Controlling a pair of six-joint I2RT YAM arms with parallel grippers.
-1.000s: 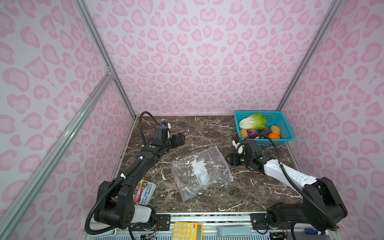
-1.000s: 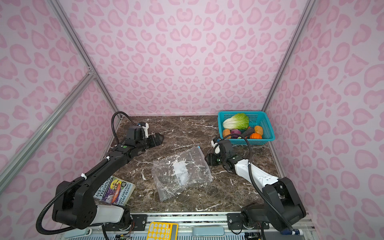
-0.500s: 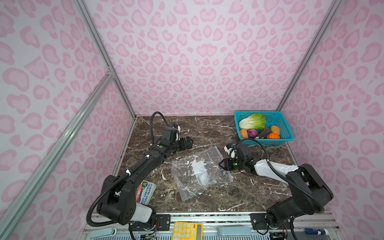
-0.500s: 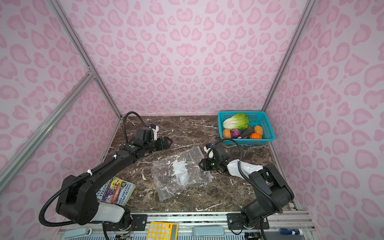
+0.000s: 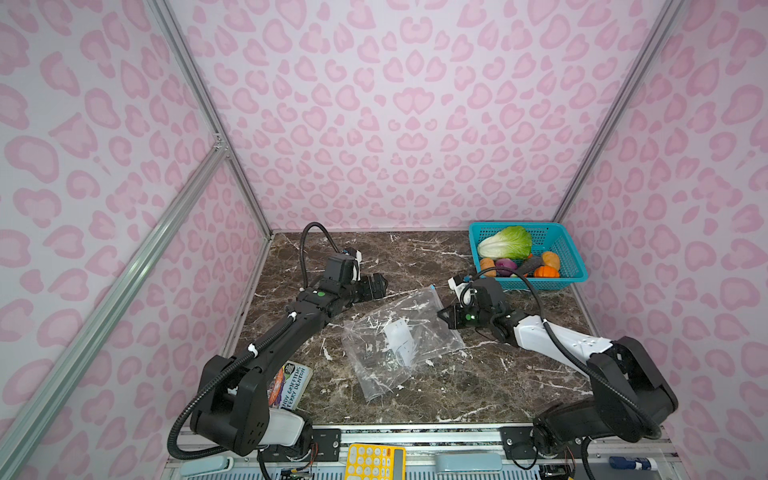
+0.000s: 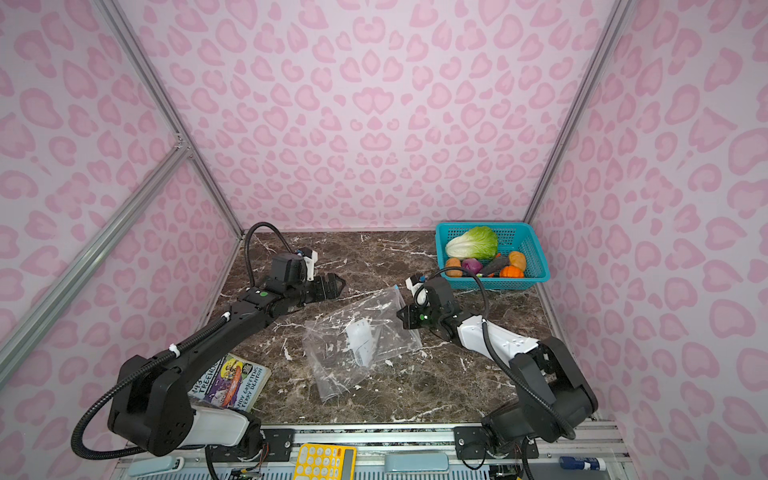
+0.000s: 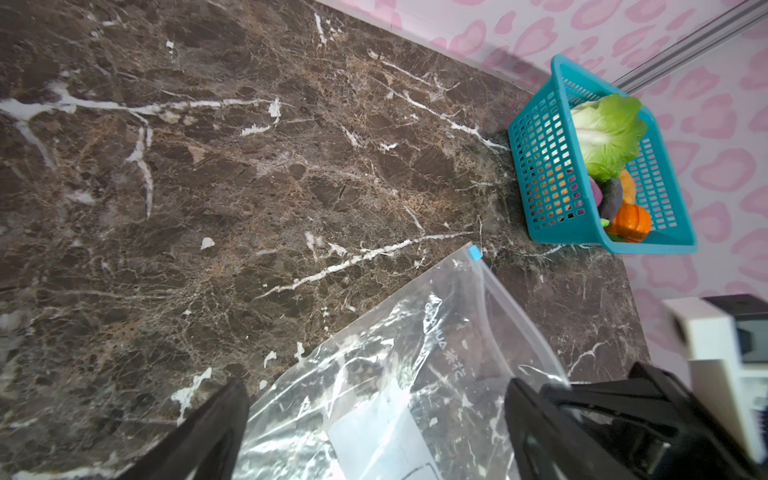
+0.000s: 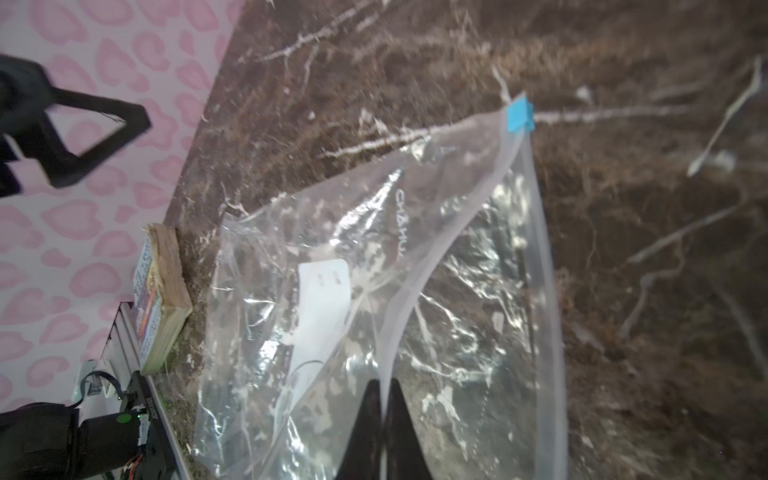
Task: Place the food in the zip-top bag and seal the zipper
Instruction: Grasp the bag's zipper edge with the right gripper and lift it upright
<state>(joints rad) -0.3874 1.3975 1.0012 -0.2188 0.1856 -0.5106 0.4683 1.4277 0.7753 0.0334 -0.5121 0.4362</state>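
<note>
My right gripper should bring the bag's upper edge across to my left gripper, since the bag's zipper edge faces my right arm, away from that open gripper.
The clear zip-top bag lies flat mid-table, white label up. Its zipper edge faces the right arm, and the blue slider tab sits at the far end. My right gripper is shut on the upper lip of the bag's mouth, which is lifted a little off the lower lip. My left gripper is open just above the bag's far-left part, holding nothing. The food, with the cabbage on top, lies in the teal basket.
The basket stands in the back right corner by the walls. A paperback book lies at the front left beside the left arm. A yellow calculator sits on the front rail. Pink patterned walls enclose three sides.
My right gripper moved left to the bag's mouth edge and shut on it. My left arm swung right and toward the bag, jaws still open.
</note>
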